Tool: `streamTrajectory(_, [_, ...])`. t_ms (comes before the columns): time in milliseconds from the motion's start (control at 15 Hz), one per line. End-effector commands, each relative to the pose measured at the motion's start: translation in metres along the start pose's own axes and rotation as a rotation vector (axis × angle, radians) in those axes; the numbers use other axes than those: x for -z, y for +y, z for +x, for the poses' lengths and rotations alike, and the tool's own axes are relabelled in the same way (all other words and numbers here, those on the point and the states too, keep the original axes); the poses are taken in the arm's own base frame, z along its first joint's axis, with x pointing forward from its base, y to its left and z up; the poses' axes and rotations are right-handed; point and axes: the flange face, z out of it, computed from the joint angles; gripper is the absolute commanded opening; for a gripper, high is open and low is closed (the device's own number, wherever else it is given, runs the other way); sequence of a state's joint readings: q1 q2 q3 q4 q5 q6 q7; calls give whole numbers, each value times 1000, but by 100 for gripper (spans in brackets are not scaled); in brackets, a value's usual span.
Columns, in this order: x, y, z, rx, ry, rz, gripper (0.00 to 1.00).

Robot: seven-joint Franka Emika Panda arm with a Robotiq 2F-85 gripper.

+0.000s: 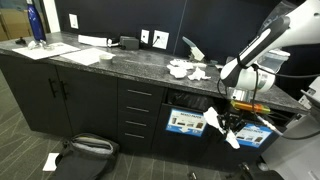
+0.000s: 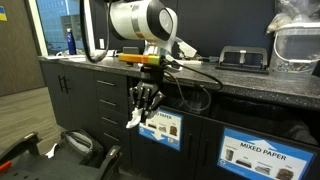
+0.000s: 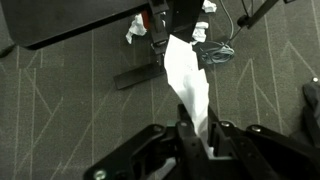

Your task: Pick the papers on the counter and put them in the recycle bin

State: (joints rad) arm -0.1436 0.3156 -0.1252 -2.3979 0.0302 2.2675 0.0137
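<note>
The paper scrap [image 2: 134, 118] is hanging over the carpet, lower than the bin's opening, so the robot's gripper should move up, turn toward the cabinet and reach in above the label [image 2: 186, 98].
My gripper [image 1: 230, 122] hangs in front of the cabinets, below the edge of the counter [image 1: 110, 62], and is shut on one crumpled white paper scrap [image 1: 214, 121]. In the wrist view the scrap [image 3: 188, 85] stands up from between the fingers [image 3: 222, 135] over the carpet. An exterior view shows the gripper [image 2: 146, 106] with the scrap [image 2: 134, 120] dangling beside a labelled recycle bin [image 2: 165, 128]. More crumpled papers [image 1: 186, 69] lie on the counter top above.
Bins with blue labels [image 1: 183, 122] [image 1: 255, 133] sit in the open cabinet, both marked mixed paper [image 2: 250, 152]. A black bag [image 1: 85, 150] and a white scrap [image 1: 50, 160] lie on the floor. Flat sheets [image 1: 85, 55] and a blue bottle [image 1: 35, 25] stand far along the counter.
</note>
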Motion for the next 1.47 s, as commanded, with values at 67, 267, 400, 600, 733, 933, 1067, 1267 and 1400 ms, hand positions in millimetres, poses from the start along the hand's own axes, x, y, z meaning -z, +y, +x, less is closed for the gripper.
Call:
streamTrajectory(67, [-23,0,-5,42,116,-67,19])
streamTrajectory(267, [-33,-4,13,44,222,-82,18])
streamTrajectory(400, [-38,-8,27,39,280,-93,19])
streamTrajectory(600, [-47,-16,47,39,317,-121,18])
streamTrajectory(733, [-47,-24,59,42,319,-137,17])
streamTrajectory(933, [-35,-36,75,58,349,-149,17])
streamTrajectory(1067, [-23,-45,86,68,359,-160,18])
streamTrajectory(1267, [-6,-55,102,75,393,-161,18])
streamTrajectory(1400, [4,-59,112,65,454,-149,18])
